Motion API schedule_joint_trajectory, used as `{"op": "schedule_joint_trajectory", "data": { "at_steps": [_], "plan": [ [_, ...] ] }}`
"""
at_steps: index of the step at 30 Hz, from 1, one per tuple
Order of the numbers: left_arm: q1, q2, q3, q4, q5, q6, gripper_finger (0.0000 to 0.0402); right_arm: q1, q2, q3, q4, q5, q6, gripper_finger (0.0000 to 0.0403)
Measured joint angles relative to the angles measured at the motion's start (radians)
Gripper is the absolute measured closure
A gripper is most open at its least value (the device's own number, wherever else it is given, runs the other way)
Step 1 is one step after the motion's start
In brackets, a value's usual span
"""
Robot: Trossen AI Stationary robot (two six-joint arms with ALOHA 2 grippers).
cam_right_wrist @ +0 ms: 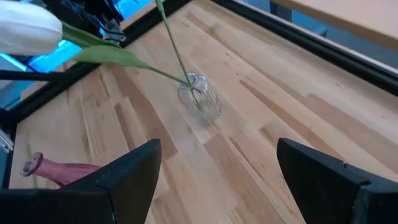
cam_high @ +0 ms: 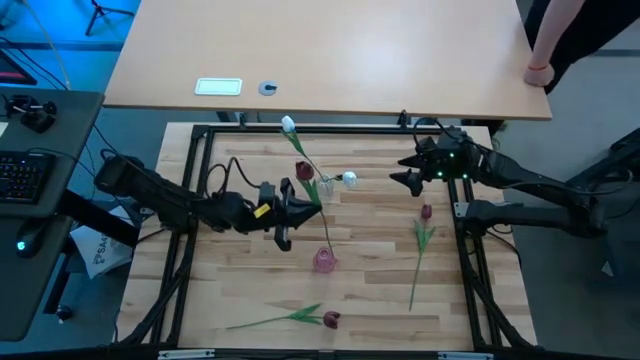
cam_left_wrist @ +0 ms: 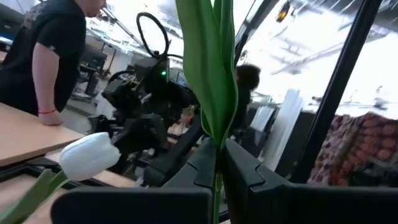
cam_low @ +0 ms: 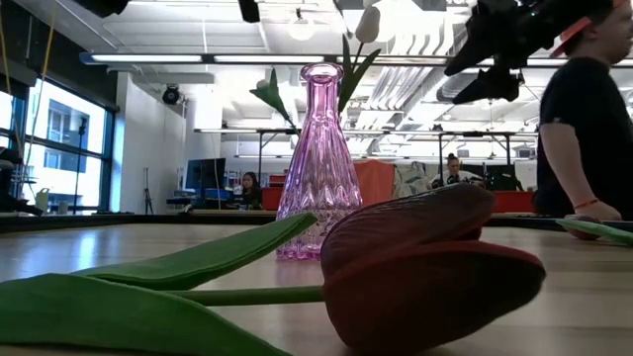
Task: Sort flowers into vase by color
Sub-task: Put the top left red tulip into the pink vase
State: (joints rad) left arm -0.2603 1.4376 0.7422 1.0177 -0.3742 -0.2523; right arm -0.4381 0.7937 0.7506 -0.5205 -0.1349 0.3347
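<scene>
The red tulip's lower stem (cam_high: 328, 236) is at the pink vase's opening (cam_low: 321, 71), so the robot's left gripper should go on lowering the tulip until the end of its stem is inside the vase's neck, and then let go so that it drops further in.
My left gripper (cam_high: 288, 213) is shut on a dark red tulip (cam_high: 303, 171), just left of the upright pink vase (cam_high: 324, 262), which also shows in the low view (cam_low: 318, 163). Two white tulips (cam_high: 288, 124) (cam_high: 350, 180) stand with their stems in a clear vase (cam_right_wrist: 199, 102) farther back. My right gripper (cam_high: 405, 177) (cam_right_wrist: 214, 174) hangs open and empty to the right of the clear vase. Two more dark red tulips lie flat on the table, one at the right (cam_high: 425, 212) and one near the front edge (cam_high: 330, 320) (cam_low: 425, 262). My left gripper pinches the red tulip's green stem and a leaf (cam_left_wrist: 216, 146) between its two fingers, which come level from the table's left and lie across the stem. The tulip is lifted and tilted, head toward the far edge. Its lower stem (cam_high: 324, 238) end is still above the pink vase's mouth, not inside it.
A black frame (cam_high: 200, 130) borders the wooden tabletop. Beyond it stands a second table (cam_high: 330, 50), with a person's hand (cam_high: 540, 72) on its right end. The person also shows in the low view (cam_low: 584, 129).
</scene>
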Motion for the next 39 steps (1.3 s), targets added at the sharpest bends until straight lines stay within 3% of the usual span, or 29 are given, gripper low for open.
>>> {"op": "schedule_joint_trajectory", "data": {
  "at_steps": [14,27,32,39],
  "plan": [
    [-0.035,-0.029,0.0,-0.157,-0.101,0.046,0.0401,0.0,-0.002,0.0,-0.054,0.0,0.0,0.0087],
    [-0.053,-0.029,0.0,-0.237,-0.072,-0.074,0.0395,0.0,-0.002,0.0,-0.063,0.0,-0.005,0.0087],
    [-0.063,-0.029,0.0,-0.264,-0.071,-0.055,0.0366,0.0,-0.002,0.0,-0.063,-0.003,-0.029,0.0087],
    [-0.069,-0.029,0.0,-0.335,-0.006,-0.094,0.0277,0.0,-0.003,0.0,-0.058,-0.051,-0.04,0.0087]
  ]
}}
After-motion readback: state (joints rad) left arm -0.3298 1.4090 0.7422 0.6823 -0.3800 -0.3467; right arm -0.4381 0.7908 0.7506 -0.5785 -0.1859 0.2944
